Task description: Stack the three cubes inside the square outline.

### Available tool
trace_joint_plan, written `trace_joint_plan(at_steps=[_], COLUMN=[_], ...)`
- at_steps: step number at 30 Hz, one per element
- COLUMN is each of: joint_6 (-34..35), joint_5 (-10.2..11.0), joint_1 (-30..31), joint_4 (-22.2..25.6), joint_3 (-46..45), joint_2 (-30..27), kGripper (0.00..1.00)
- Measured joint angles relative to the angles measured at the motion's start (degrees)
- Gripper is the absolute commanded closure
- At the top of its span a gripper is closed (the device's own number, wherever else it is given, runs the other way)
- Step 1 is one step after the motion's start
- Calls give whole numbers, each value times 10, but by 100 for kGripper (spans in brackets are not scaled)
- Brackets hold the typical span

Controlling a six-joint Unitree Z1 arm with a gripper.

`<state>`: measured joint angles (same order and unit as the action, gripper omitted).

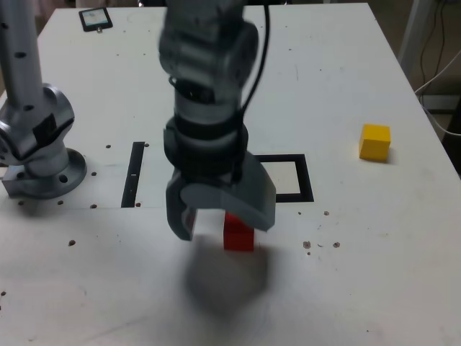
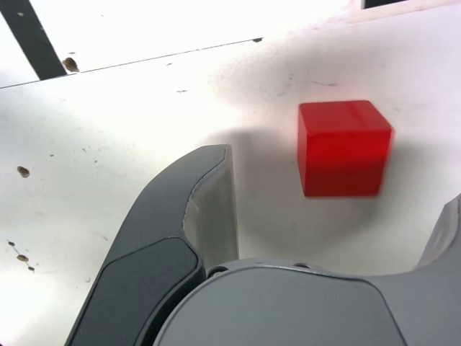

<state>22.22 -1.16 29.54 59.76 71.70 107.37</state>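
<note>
My gripper will carry the red cube, and the green cube hidden behind my arm (image 1: 211,124) should come into view then, because the arm covers the table beside the outline.
A red cube (image 1: 239,234) (image 2: 344,148) sits on the white table just in front of the square outline (image 1: 299,180), outside it. My gripper (image 1: 220,220) (image 2: 336,184) hangs low over the red cube and is open. In the wrist view the cube lies between the two dark fingers (image 2: 194,209) without touching either. Off at the exterior view's right, a yellow cube (image 1: 375,142) stands alone on the table. The arm covers part of the outline. The green cube is not in view.
A thin black strip (image 1: 135,173) lies at the exterior view's left of the outline. The arm's grey base (image 1: 36,151) stands at the far left. A small dark device (image 1: 95,19) lies at the back left corner. Cables hang past the table's right edge.
</note>
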Motion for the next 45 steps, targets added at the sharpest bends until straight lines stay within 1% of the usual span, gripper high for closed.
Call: trace_joint_plan(at_steps=[3,6,12,17,19,33,39,41,45], joint_6=[0,0,0,-3,-3,-4,-5,-5,-5], joint_5=[0,2,11,12,12,9,7,7,9], joint_1=[-5,-12,-19,-25,-25,-25,-26,-27,-28], joint_4=[-8,-11,-5,11,15,-3,-11,-15,-19], joint_3=[5,9,22,31,34,35,34,33,31], joint_2=[17,36,42,51,51,53,54,54,51], kGripper=[6,12,24,42,47,61,75,78,80])
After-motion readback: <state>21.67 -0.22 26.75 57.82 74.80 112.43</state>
